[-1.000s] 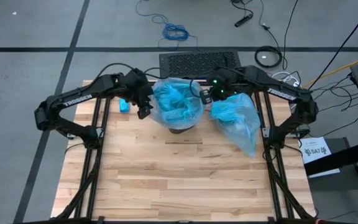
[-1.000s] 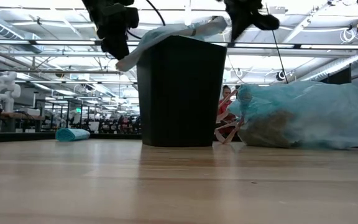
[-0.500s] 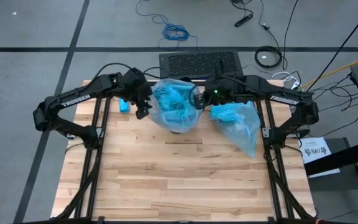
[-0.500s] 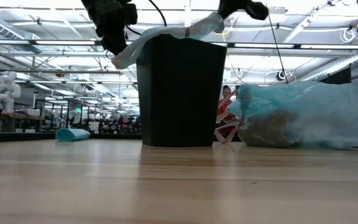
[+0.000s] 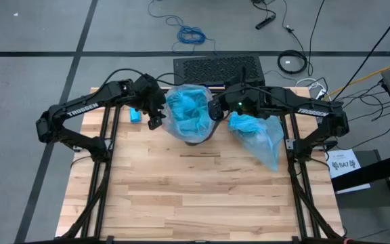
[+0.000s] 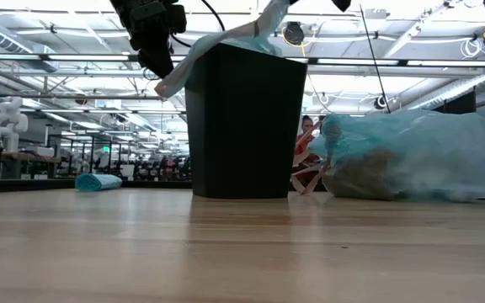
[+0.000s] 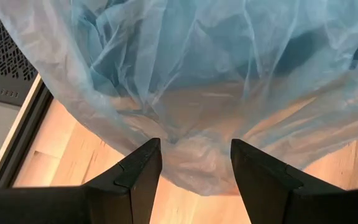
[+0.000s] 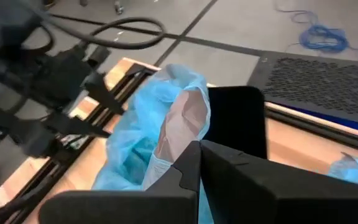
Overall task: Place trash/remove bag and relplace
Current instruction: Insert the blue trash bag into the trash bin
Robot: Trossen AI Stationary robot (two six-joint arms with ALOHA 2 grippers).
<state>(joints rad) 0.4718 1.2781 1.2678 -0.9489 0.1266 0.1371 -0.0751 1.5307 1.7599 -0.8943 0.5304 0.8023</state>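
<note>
The bag's edge is in my right gripper, high above the bin's uncovered rim point(image 6: 291, 60), so I should lower the bag's edge over the side of the bin point(image 6: 303, 72) that faces the filled bag.
A black bin point(image 6: 242, 126) stands mid-table with a thin light-blue bag point(image 5: 188, 112) draped over its top. My left gripper point(image 7: 194, 165) is open at the bin's left side. Its fingers stand on either side of a bulge of the bag's film point(image 7: 194, 155), and the bag's edge hangs beside it point(image 6: 171, 80). My right gripper point(image 8: 199, 149) is above the bin's right rim, shut on the bag. A filled, tied blue bag point(image 6: 411, 160) lies on the table to the right of the bin; brown trash point(image 6: 365, 181) shows dimly through it. My left gripper has bag film between its open fingers; I cannot tell whether they touch it. My right gripper pinches the bag's open edge point(image 8: 182, 124) between its shut fingers, coming from the table's right. The film runs up from the bin's rim to the fingers, drawn taut point(image 6: 251, 25).
A small blue roll point(image 5: 135, 115) lies on the table left of the bin, under the left arm. A black perforated panel point(image 5: 217, 68) sits at the table's far edge. A person point(image 6: 306, 143) shows in the room beyond. The table's near half point(image 5: 195, 196) is bare wood.
My right gripper has moved up and toward the table's left, over the bin, staying shut on the bag's edge. That edge has been lifted and drawn taut above the bin's right rim. The left side of the bag has stayed by my left gripper.
</note>
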